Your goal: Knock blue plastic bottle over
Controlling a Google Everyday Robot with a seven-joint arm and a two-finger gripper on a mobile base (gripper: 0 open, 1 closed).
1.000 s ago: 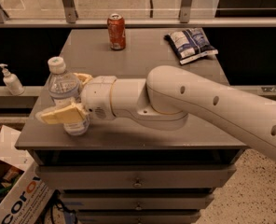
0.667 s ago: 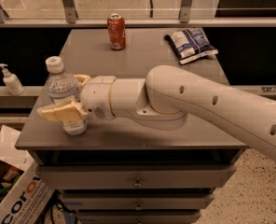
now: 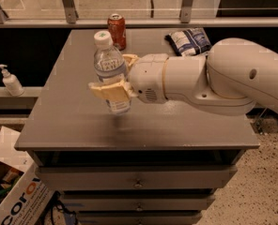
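Observation:
My gripper is holding the blue plastic bottle [image 3: 109, 62] upright above the grey table, so I should turn the bottle flat before I lower it onto the tabletop's front [image 3: 109, 128].
The blue plastic bottle [image 3: 108, 63] is a clear bluish bottle with a white cap and a white-and-blue label. It stands nearly upright over the middle left of the grey table [image 3: 73, 121]. My gripper [image 3: 111, 75] is shut on it, with one tan finger [image 3: 107, 92] across its front and the other finger [image 3: 129, 59] behind it. The bottle's base seems to hang just above the tabletop, with a faint shadow below it. My white arm [image 3: 214, 78] reaches in from the right.
A red soda can [image 3: 116, 30] stands at the back of the table behind the bottle. A dark snack bag [image 3: 189, 40] lies at the back right. A small white pump bottle [image 3: 10, 81] stands on a ledge to the left. A cardboard box [image 3: 12, 196] sits on the floor at the lower left.
My gripper has carried the bottle from the table's front left edge toward the middle. The view has not shifted with it.

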